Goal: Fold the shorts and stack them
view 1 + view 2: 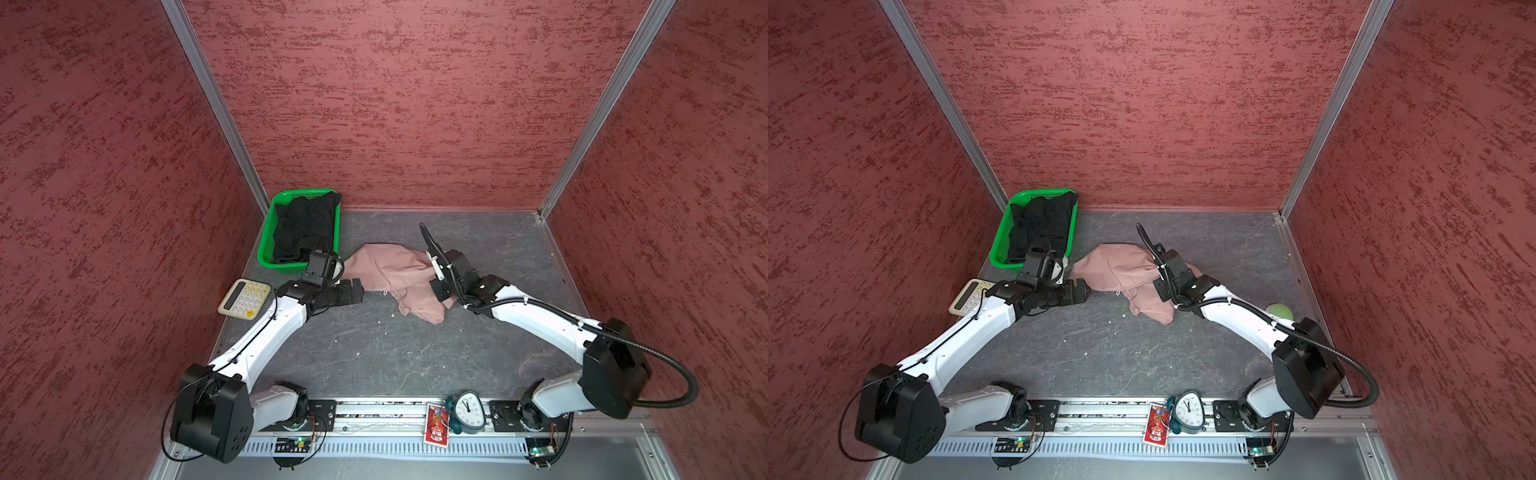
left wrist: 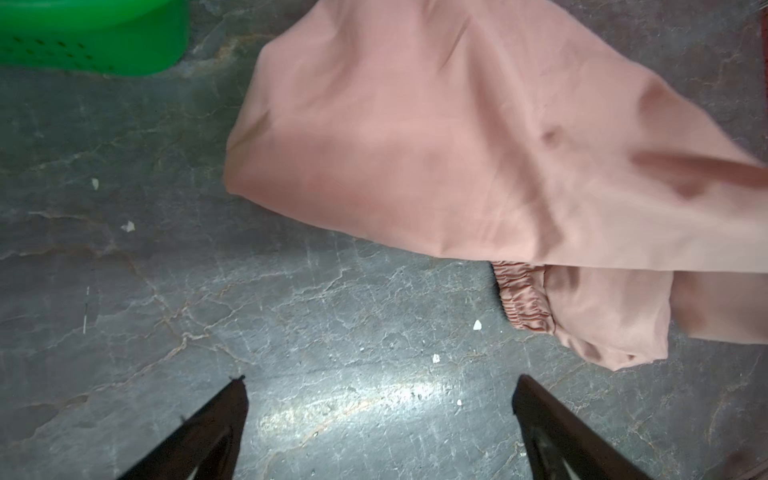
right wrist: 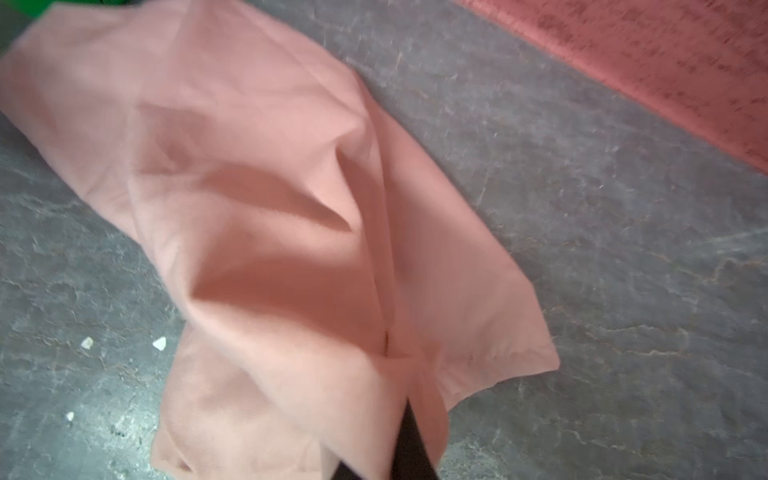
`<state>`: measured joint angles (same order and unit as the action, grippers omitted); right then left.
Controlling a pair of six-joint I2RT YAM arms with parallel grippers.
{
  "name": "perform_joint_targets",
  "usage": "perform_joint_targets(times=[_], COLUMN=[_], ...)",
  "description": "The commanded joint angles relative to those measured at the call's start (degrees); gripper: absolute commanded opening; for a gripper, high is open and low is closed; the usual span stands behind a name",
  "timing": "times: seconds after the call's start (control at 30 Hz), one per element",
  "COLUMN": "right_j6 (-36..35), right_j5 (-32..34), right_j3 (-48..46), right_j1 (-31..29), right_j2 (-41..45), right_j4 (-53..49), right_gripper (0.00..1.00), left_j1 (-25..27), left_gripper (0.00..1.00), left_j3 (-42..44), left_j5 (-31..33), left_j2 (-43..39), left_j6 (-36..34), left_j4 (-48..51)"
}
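The gathered waistband [image 2: 524,297] is going under a fold, so the dusty pink shorts [image 1: 390,265] will show a hidden white drawstring when I lift them and spread them out.
The dusty pink shorts [image 1: 390,270] [image 1: 1117,270] lie crumpled mid-table, their gathered waistband [image 2: 523,297] peeking out under a fold. My right gripper [image 1: 435,291] [image 1: 1160,291] [image 3: 409,409] is shut on the pink cloth [image 3: 270,208] at the heap's right side, and the fabric drapes over the fingers. My left gripper [image 1: 359,291] [image 1: 1084,291] [image 2: 378,384] stands open just left of the heap, above bare table, with nothing between its fingers. The black shorts [image 1: 303,226] [image 1: 1038,226] lie bunched in the green basket [image 1: 266,249] [image 1: 998,253] [image 2: 83,37].
A cream calculator [image 1: 245,298] [image 1: 969,297] lies by the left arm. A clock [image 1: 469,409] [image 1: 1187,409] and a red card [image 1: 436,424] sit on the front rail. A flat green disc with a white base [image 1: 1279,311] shows behind the right arm. Red walls enclose three sides.
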<state>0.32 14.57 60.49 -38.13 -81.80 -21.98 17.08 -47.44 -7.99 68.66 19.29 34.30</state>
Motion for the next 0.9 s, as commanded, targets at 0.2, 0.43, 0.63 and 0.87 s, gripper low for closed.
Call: perform_joint_targets(times=[0.2,0.43,0.63,0.87], right_j6=[-3.4,1.4,5.4,6.1], right_j5=[0.1,0.4,-8.6,-16.4], right_j3=[12.0,12.9,14.9,16.4], right_j1=[1.0,2.4,10.7,16.3], right_j2=[13.4,12.8,11.0,8.0], right_j4=[-11.5,-12.1,-9.3,-6.6], right_gripper=[0.00,0.00,0.00,0.00], left_j1=[1.0,3.1,14.2,27.0], left_gripper=[0.99,0.99,0.99,0.99], left_j3=[2.6,7.8,9.7,13.3], left_j5=[-3.5,-5.7,-3.1,7.7], left_j2=[-3.5,-2.7,-2.7,0.5], left_j6=[-3.0,-3.1,-6.7,-2.2], left_j4=[-4.0,-11.2,-13.0,-15.0])
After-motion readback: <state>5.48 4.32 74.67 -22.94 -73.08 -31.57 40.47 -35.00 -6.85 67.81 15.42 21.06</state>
